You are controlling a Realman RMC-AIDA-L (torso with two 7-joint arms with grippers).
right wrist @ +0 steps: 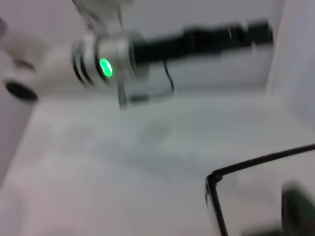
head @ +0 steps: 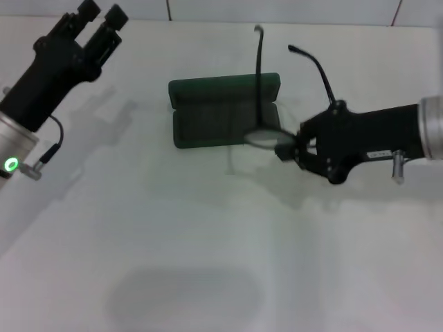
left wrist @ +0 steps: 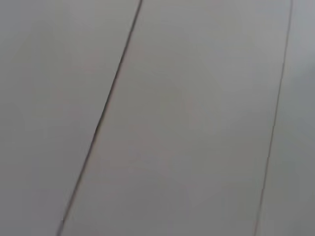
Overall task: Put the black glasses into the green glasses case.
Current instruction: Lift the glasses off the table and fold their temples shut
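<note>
The black glasses are over the green glasses case with both temple arms unfolded (head: 259, 75), so the robot's right gripper should keep holding them up there to let the left gripper push the arms (head: 317, 66) inward.
The green glasses case (head: 208, 114) lies open in the middle of the white table, its lid folded back toward the far side. My right gripper (head: 289, 147) comes in from the right and is shut on the black glasses (head: 263, 137) at the front frame. One lens hangs over the case's right end. Both temple arms (head: 259, 69) stick out toward the far side. In the right wrist view a stretch of the black glasses frame (right wrist: 216, 196) and a bit of the green glasses case (right wrist: 297, 206) show. My left gripper (head: 101, 16) is raised at the far left, open, holding nothing.
The white table (head: 208, 242) spreads in front of the case. Its far edge meets a tiled wall (left wrist: 197, 123). The right wrist view also shows my left arm with its green light (right wrist: 104, 68).
</note>
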